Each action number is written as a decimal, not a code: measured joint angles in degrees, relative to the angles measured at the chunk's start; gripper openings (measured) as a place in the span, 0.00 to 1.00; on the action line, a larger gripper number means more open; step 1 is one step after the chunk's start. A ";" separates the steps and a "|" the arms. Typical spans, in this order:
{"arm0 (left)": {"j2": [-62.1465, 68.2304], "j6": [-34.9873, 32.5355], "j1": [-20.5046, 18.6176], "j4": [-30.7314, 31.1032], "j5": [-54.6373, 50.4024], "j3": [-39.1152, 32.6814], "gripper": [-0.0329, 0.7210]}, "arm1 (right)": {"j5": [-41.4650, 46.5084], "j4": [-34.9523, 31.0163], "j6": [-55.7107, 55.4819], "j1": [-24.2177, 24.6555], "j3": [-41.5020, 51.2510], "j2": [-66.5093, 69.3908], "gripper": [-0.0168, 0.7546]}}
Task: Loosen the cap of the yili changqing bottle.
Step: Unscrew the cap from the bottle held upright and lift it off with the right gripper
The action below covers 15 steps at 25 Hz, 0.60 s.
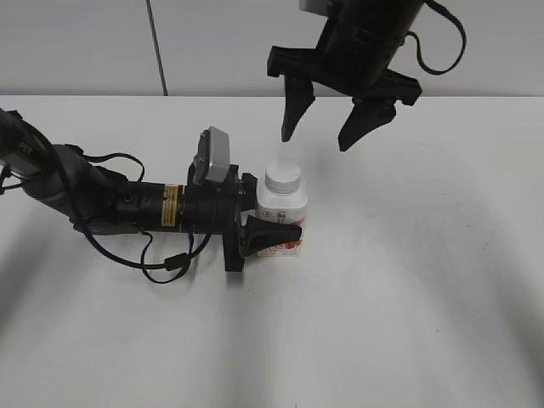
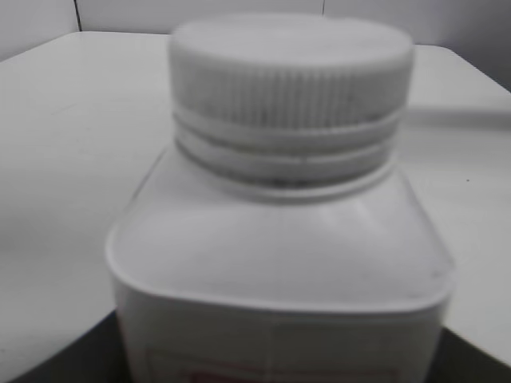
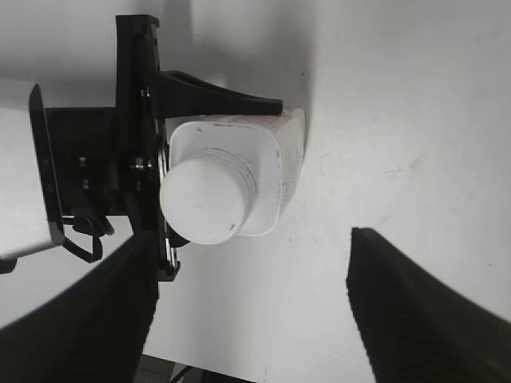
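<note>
The white ribbed cap (image 1: 283,176) sits as a separate round piece on the held bottle (image 1: 282,211), so I expect that the cap will come off in one piece when I lift it.
The yili changqing bottle (image 1: 283,212) stands upright on the white table, white with a pink-red label. Its white ribbed cap (image 1: 283,175) sits on the neck. My left gripper (image 1: 270,223) lies level with the table and is shut on the bottle's body. In the left wrist view the bottle (image 2: 279,263) and cap (image 2: 291,68) fill the frame. My right gripper (image 1: 319,136) hangs open and empty above and behind the cap. In the right wrist view the cap (image 3: 204,199) and bottle (image 3: 275,171) lie up and left of the open jaws (image 3: 251,299).
The white table (image 1: 408,297) spreads around the bottle. The left arm and its cables (image 1: 102,204) lie along the table's left side. A pale wall (image 1: 212,42) stands behind the table.
</note>
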State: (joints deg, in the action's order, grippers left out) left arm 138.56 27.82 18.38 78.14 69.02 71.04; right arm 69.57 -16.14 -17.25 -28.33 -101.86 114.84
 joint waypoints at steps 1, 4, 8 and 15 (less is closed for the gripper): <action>0.00 0.00 0.00 0.00 0.00 0.00 0.58 | 0.00 0.57 -0.26 -0.58 -0.45 0.51 0.77; 0.00 0.00 0.00 0.00 0.00 0.00 0.58 | 0.00 1.16 -0.53 -1.58 -1.94 2.14 0.77; 0.00 0.00 0.00 0.00 0.00 0.00 0.58 | 0.06 1.87 -0.68 -2.48 -3.07 4.20 0.77; 0.00 0.00 0.17 0.00 0.05 0.00 0.58 | 0.12 2.41 -0.78 -3.03 -3.43 4.42 0.77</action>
State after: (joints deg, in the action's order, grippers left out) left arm 138.56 27.82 18.55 78.14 69.07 71.04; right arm 69.69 -13.73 -18.03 -31.36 -105.29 119.27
